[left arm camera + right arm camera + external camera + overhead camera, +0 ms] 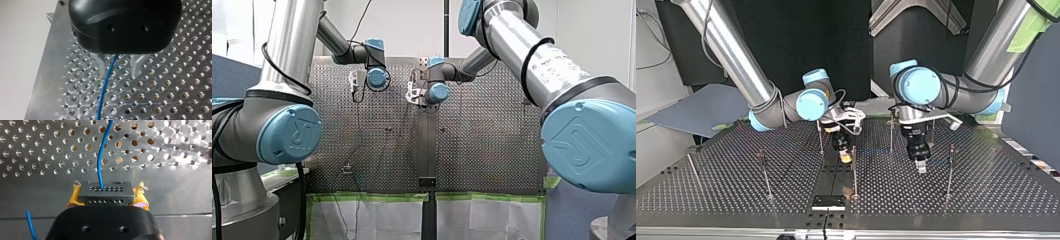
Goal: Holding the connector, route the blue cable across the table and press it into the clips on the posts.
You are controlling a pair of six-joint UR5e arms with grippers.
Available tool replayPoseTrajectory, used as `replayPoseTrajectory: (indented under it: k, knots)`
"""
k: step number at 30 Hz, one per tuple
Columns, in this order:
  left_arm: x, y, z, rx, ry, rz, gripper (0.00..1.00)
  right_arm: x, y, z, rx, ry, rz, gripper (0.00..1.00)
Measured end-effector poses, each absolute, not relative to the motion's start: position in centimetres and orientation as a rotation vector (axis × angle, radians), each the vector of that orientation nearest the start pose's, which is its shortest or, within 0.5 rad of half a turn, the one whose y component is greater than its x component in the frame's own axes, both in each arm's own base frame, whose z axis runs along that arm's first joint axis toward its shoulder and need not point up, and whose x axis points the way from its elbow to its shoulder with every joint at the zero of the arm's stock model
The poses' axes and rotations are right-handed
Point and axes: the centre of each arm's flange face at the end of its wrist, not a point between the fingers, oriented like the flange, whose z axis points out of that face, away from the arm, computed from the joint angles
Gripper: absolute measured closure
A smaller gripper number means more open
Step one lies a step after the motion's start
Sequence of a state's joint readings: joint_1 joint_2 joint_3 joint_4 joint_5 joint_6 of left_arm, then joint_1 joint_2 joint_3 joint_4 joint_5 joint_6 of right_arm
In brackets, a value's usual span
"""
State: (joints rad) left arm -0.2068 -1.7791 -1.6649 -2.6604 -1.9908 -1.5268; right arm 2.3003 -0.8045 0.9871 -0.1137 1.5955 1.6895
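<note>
The blue cable [105,140] comes out of the connector in a gentle bow [99,162], so the cable will swing over and become nearly straight when I pull it along.
The dark grey connector [105,191] sits between the yellow pads [73,198] of my right gripper [106,199], which is shut on it. A blue cable [100,157] leaves the connector's face and runs ahead over the perforated plate. In the top view my right gripper [845,156] hangs low by the centre strip, and the cable [873,150] stretches toward my left gripper [921,167]. In the left wrist view my left gripper [117,73] hovers just over the plate. Its metal fingers [100,66] stand apart, with the blue cable [103,90] passing between them, nearer one finger.
Several thin upright posts stand on the plate: one post [854,170] in front of my right gripper, another [892,135] between the grippers, another [950,170] beyond my left gripper. A black block [828,202] lies on the centre strip near the plate's edge.
</note>
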Motion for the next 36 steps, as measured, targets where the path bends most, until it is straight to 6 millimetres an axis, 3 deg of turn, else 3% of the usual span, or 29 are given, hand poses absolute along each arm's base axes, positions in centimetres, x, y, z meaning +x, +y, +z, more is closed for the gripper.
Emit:
replayPoseTrajectory:
  k: [10,17,31,36]
  knots:
    - [53.5,-20.6,37.8,-0.214,1.411,0.171,1.00,61.3,-48.9,29.0,1.760,-0.936,1.725,1.00]
    - [52.6,-20.4,36.0,-0.204,1.464,0.194,1.00,61.2,-48.7,28.8,1.771,-0.936,1.720,1.00]
    - [51.0,-19.7,31.3,-0.210,1.475,0.155,1.00,60.2,-46.7,24.1,1.875,-0.980,1.634,1.00]
    - [50.6,-19.5,28.6,-0.208,1.494,0.134,1.00,59.9,-45.7,22.5,1.910,-0.990,1.604,1.00]
